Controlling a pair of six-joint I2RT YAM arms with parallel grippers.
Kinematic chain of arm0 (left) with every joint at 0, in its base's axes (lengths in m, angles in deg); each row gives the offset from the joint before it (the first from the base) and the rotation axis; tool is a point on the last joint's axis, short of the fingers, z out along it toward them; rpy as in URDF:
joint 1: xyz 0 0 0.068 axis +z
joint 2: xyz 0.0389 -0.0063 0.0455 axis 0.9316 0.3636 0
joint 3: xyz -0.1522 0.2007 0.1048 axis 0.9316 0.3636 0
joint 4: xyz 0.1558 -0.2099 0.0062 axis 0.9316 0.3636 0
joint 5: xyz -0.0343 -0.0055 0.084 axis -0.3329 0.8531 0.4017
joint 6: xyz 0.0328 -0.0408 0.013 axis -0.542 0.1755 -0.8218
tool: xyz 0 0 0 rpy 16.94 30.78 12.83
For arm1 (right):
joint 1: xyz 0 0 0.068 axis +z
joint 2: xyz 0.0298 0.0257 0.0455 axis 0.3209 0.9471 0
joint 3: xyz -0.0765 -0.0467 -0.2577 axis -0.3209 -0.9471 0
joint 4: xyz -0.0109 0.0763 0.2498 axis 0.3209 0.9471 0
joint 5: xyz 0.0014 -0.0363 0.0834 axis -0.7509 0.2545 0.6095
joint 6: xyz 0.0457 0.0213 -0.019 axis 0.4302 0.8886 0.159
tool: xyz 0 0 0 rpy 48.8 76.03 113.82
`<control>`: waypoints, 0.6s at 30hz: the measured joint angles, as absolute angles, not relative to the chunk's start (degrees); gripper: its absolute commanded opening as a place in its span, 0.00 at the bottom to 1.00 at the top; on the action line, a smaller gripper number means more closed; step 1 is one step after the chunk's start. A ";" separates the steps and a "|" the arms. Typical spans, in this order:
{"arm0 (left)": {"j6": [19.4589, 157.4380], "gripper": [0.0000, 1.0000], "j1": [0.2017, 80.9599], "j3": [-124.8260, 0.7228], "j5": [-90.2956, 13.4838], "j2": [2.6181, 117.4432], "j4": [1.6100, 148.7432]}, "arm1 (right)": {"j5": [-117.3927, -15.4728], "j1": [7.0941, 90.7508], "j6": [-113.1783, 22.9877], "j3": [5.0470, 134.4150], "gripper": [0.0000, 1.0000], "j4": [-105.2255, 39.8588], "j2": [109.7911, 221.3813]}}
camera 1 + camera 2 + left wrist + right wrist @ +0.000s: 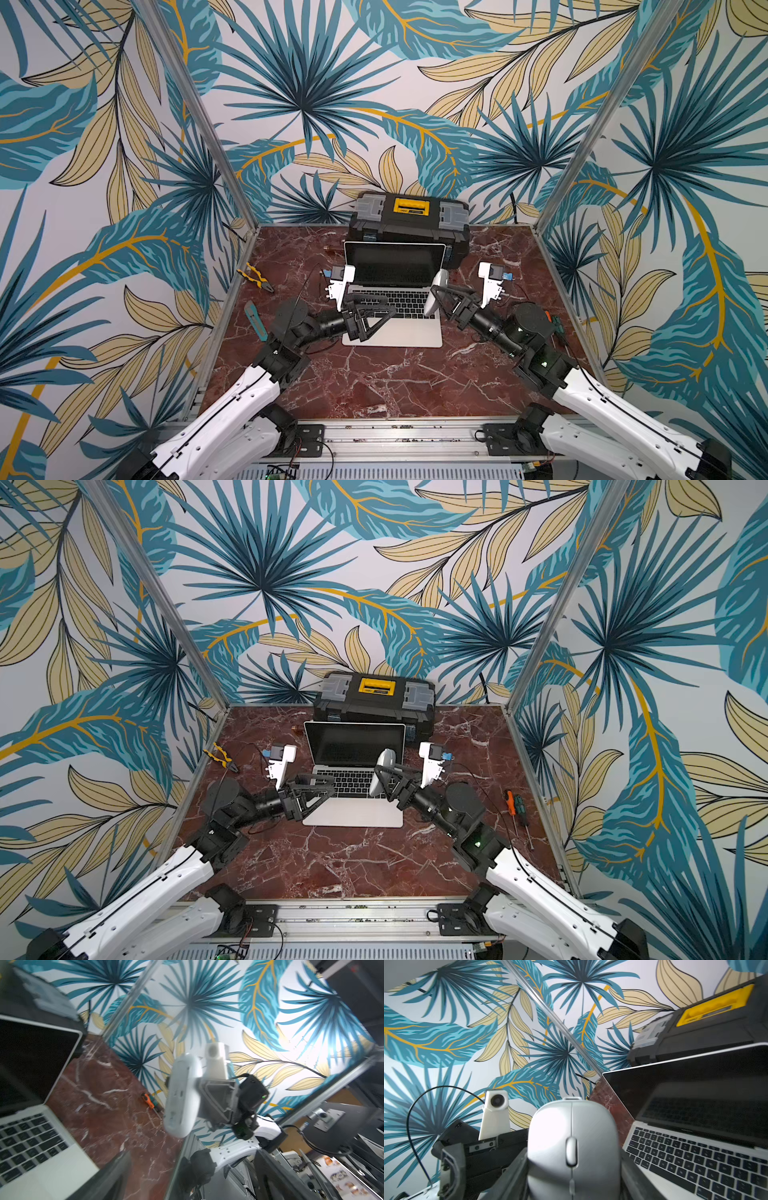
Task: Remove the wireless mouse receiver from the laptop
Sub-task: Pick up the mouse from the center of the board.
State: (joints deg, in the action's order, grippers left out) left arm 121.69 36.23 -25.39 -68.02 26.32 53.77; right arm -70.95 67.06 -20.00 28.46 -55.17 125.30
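The mouse's bottom side faces away from my right gripper, so my left gripper should take over the mouse and put it down bottom side up in front of the laptop.
The silver-grey laptop lies open in the middle of the marble table, its screen dark. Raised above the laptop's right edge is a white wireless mouse, with my right gripper shut on its sides. The left wrist view shows the mouse's underside. Over the left part of the keyboard my left gripper hangs open and holds nothing; its fingers show blurred. The wireless mouse receiver is not visible in any view.
A black toolbox with a yellow handle stands right behind the laptop screen. Yellow pliers and a teal knife lie at the table's left edge. Two screwdrivers lie at the right, behind my right arm. Aluminium posts stand at the back corners.
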 measured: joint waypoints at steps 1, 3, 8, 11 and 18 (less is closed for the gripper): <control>121.47 0.98 35.45 -26.68 -68.79 27.19 52.59 | -69.77 67.06 -19.80 27.76 0.55 -57.64 125.69; 121.07 0.98 33.81 -28.08 -69.92 29.22 50.30 | -67.54 67.06 -19.32 26.43 0.55 -61.99 126.30; 120.22 0.99 29.96 -27.91 -71.21 34.56 47.50 | -64.37 67.08 -17.09 23.00 0.56 -72.18 125.89; 119.59 0.99 28.56 -26.68 -71.19 36.26 46.52 | -63.41 67.10 -15.91 21.58 0.57 -75.28 125.10; 119.76 0.99 26.27 -26.20 -71.15 40.63 41.32 | -61.61 67.10 -13.20 20.51 0.57 -80.27 125.02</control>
State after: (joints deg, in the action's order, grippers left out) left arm 119.76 26.27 -26.20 -71.15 40.63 41.32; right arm -61.61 67.10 -13.20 20.51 -80.27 125.02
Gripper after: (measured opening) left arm 0.994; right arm 0.640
